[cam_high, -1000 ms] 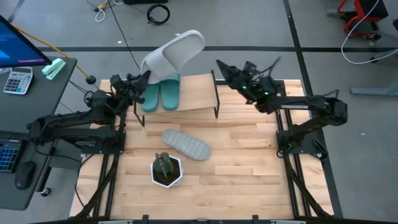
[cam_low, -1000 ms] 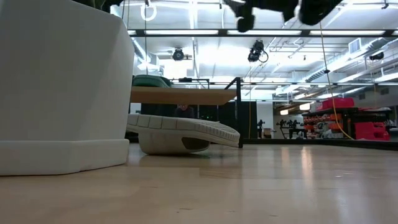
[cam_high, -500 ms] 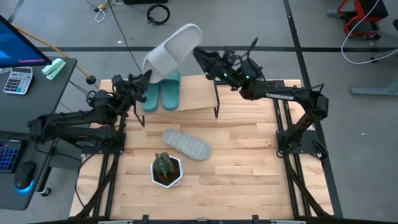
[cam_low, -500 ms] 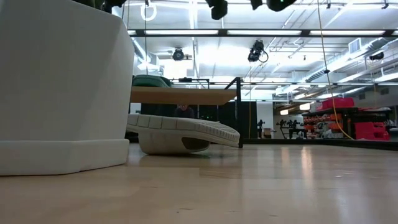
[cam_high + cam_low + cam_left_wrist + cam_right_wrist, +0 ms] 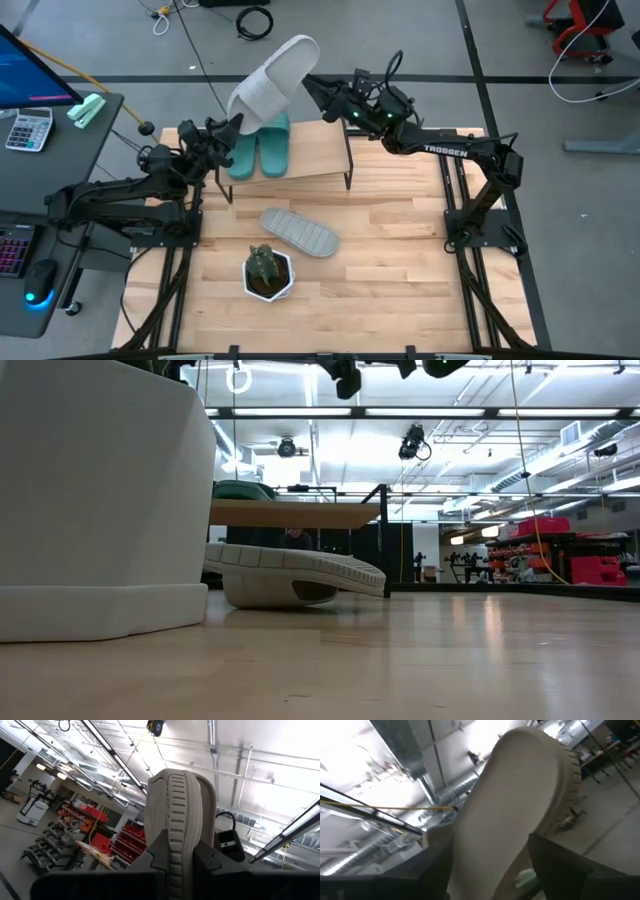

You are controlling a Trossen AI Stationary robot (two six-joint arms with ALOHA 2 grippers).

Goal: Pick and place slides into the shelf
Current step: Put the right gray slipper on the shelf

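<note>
My left gripper's grey slide is over the teal slides. Next, my right gripper takes the grey slide's raised end (image 5: pixel 301 53) and lowers it onto the shelf's empty part.
My left gripper (image 5: pixel 232 122) is shut on a light grey slide (image 5: pixel 275 78) and holds it raised above the shelf's left end. My right gripper (image 5: pixel 312 92) is open at the slide's raised free end; in the right wrist view its fingers (image 5: pixel 555 865) stand on either side of the slide's dotted sole (image 5: pixel 515 805). Two teal slides (image 5: pixel 258 148) lie side by side on the shelf (image 5: pixel 315 150). The other grey slide (image 5: pixel 298 232) lies sole up on the table in front of the shelf, also seen in the low view (image 5: pixel 300 572). My left gripper pinches the grey slide's lower end (image 5: pixel 176 845) between its two fingers (image 5: pixel 205 862), across its edge. The slide is lifted clear and stands up and away from the fingers, slanting toward the table's far right. My right gripper's fingers flank the slide's free end (image 5: pixel 300 60); I cannot tell whether they touch it.
A small plant in a white pot (image 5: pixel 268 272) stands on the table near its front, and fills the left of the low view (image 5: pixel 100 500). A desk with a calculator (image 5: pixel 28 128) lies beyond the table's left edge. Bare tabletop (image 5: pixel 390 260) lies on the right.
My right gripper has moved toward the table's far left, from above the shelf's right end up to the free end of the raised slide. The slide has tipped a little more upright. My left gripper has kept its hold.
</note>
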